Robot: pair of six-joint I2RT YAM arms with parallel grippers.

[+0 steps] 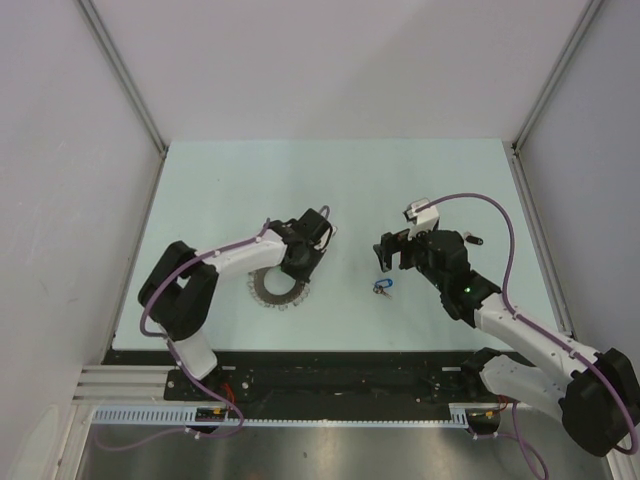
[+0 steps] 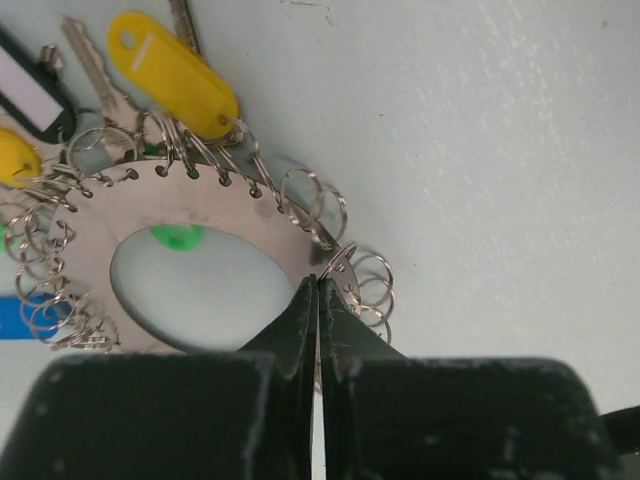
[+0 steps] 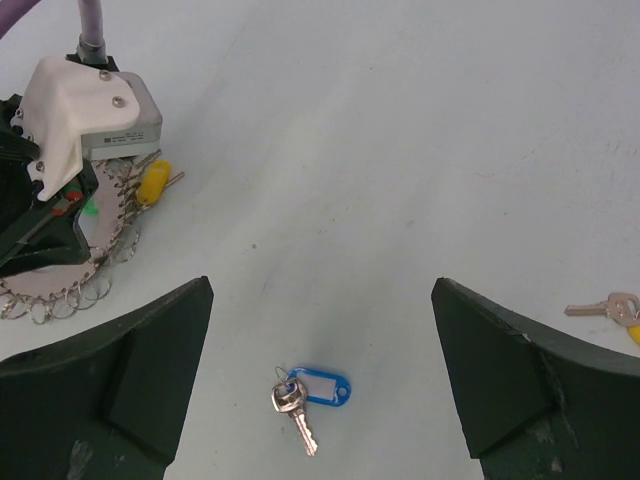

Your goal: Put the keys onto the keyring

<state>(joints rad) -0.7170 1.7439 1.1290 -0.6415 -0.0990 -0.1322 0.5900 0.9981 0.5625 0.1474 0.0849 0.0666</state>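
Observation:
The robot's left gripper holds a wire loop (image 2: 341,258) on the keyring's rim, so its right gripper should keep moving open toward that rim (image 2: 347,284) until it can close there.
The keyring (image 1: 270,291), a flat grey metal disc (image 2: 110,215) with a hole and small wire loops round its rim, lies under my left gripper (image 1: 300,268). Keys with yellow (image 2: 175,75) and black (image 2: 30,90) tags hang from its far edge. My left gripper (image 2: 318,282) is shut, its tips pinching a wire loop on the keyring's rim. A loose key with a blue tag (image 3: 312,390) lies on the table between the two arms (image 1: 382,287). My right gripper (image 3: 321,284) hovers open above it, touching nothing. The keyring (image 3: 95,225) also shows at the left of the right wrist view.
Another loose key (image 3: 605,308) lies at the right edge of the right wrist view, a yellow tag just beside it. The pale green table (image 1: 330,180) is bounded by white walls left, right and behind. The left arm's white camera housing (image 3: 85,110) stands over the keyring.

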